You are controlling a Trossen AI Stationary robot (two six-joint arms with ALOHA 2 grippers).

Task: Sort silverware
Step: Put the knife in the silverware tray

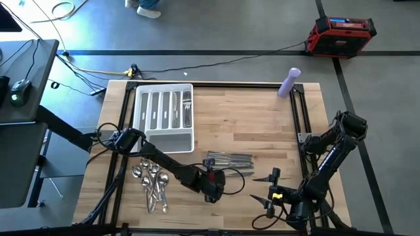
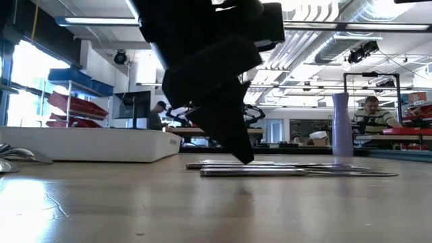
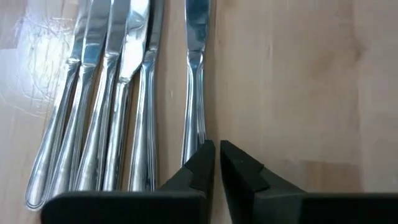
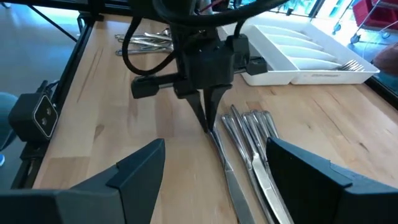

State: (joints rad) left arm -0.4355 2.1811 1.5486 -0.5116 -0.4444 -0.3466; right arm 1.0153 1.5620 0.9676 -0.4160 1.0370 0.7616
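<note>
Next, I lift clear, open and come in flatter with the fingers around the knife's handle end [image 2: 208, 172], because the separate knife's handle [image 3: 194, 112] is outside my left gripper's closed fingers.
Several silver knives [image 1: 230, 159] lie side by side on the wooden table, handles toward my left gripper [image 3: 217, 157]. One knife [image 3: 196, 93] lies a little apart from the rest. My left gripper is shut, pointing steeply down at that knife's handle end, with wood showing in the slit between its fingers. A pile of spoons [image 1: 151, 183] lies at the near left. Forks [image 1: 187, 108] lie in the right slot of the white tray [image 1: 164, 134]. My right gripper [image 1: 264, 190] waits open at the near right, and its wrist view looks across at the knives [image 4: 249, 149]. My left gripper's shut fingertips [image 4: 208, 124] come from above, slanting, at the handle end [image 3: 189, 146] of the separate knife. That end runs beside and under one fingertip, so I cannot tell whether it is touched. The knife lies flat on the table [image 2: 250, 172].
A purple vase [image 1: 289, 82] stands at the table's far right corner. The tray [image 2: 88, 145] sits at the far left. Bare wood lies between the knives and the vase. People sit in the room beyond the table.
</note>
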